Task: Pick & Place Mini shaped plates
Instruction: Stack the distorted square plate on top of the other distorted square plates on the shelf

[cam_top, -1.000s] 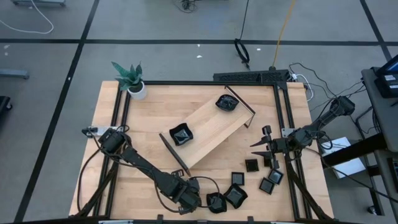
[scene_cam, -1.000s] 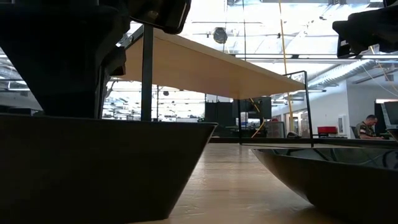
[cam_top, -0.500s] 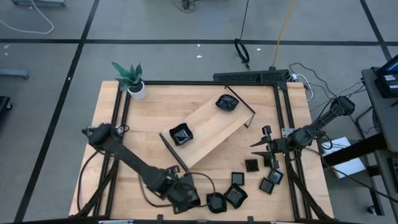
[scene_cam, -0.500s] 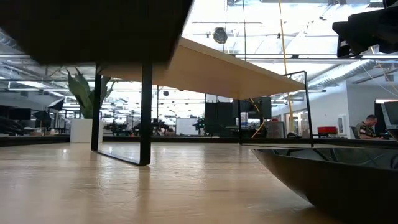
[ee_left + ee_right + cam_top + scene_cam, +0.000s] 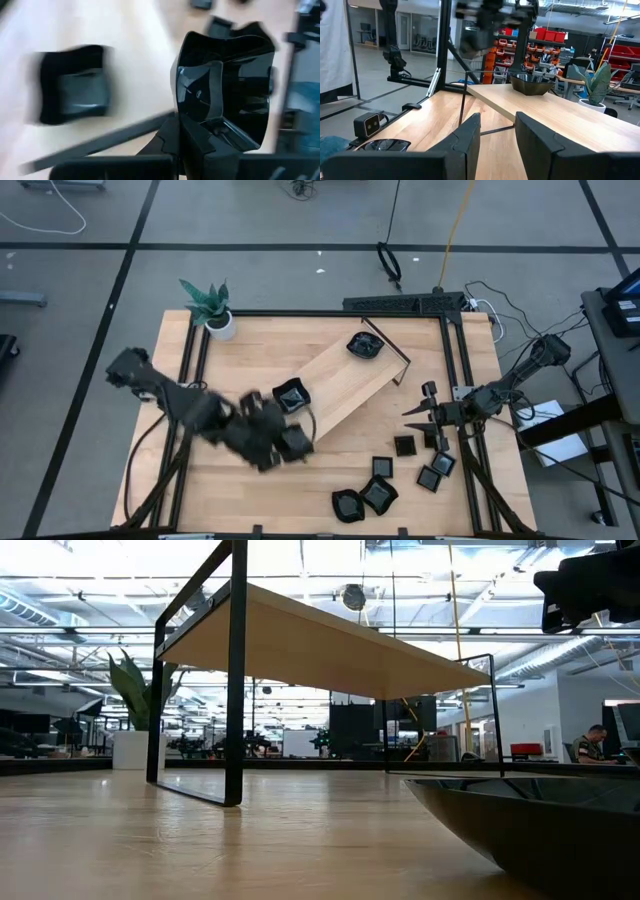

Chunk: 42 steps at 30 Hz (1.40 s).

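The held black plate's hollow point(image 5: 220, 92) faces up, just like the wavy-edged plate's on the shelf point(image 5: 291, 395). My left gripper should keep carrying the black plate there until the two plates nest.
In the high view my left gripper point(image 5: 285, 442) hovers by the near-left end of the pale wooden tray point(image 5: 345, 380), shut on a glossy black mini plate point(image 5: 298, 444). In the left wrist view this plate point(image 5: 225, 85) stands above my left gripper point(image 5: 192, 134). Two plates rest flat on the tray, a wavy-edged plate point(image 5: 291, 395) and a far plate point(image 5: 365, 346). Several more plates lie near the table's near-right edge point(image 5: 379, 495). My right gripper point(image 5: 420, 412) waits open at the right side, and the right wrist view shows it open point(image 5: 497, 140). My left gripper pinches the black plate by its rim point(image 5: 199, 117), between the two fingers. The plate is lifted clear of the table. It hangs beyond the fingertips, with its hollow side facing up toward the wrist camera.
A potted plant point(image 5: 212, 308) stands at the far-left corner. A black frame rail point(image 5: 450, 360) runs along the right side. In the low view one plate point(image 5: 530, 830) sits close at the right, on the open table. Bare wood lies left of the tray.
My left gripper rose from the table's near edge with the plate, which is now lifted clear. It swung toward the far and left sides, up to the tray's near-left end. The right arm kept still.
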Available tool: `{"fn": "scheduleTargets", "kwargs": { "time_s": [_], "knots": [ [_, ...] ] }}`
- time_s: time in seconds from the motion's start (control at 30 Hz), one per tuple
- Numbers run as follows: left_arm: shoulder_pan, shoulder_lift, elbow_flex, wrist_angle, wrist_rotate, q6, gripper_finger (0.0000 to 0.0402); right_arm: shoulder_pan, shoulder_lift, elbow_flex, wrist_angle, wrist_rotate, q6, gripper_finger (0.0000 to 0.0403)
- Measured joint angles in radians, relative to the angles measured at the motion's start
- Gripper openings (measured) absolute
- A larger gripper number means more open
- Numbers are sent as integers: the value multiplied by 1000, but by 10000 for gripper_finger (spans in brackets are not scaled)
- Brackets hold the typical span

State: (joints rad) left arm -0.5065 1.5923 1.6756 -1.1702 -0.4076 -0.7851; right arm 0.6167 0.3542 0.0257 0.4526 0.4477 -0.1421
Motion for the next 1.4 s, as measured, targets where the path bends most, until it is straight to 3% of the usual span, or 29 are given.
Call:
{"fn": "scheduleTargets", "kwargs": {
  "time_s": [0.3, 0.5, 1.4],
  "knots": [
    [263, -93, 0, -80, 27, 182, 6, 0, 0, 0, -17, -2, 0, 112],
    [375, -78, 0, -89, 167, 264, 4, 0, 0, 0, -16, -2, 0, 112],
    [462, 22, 0, -178, 216, 293, 16, 0, 0, 0, -19, -2, 0, 112]
  ]
}}
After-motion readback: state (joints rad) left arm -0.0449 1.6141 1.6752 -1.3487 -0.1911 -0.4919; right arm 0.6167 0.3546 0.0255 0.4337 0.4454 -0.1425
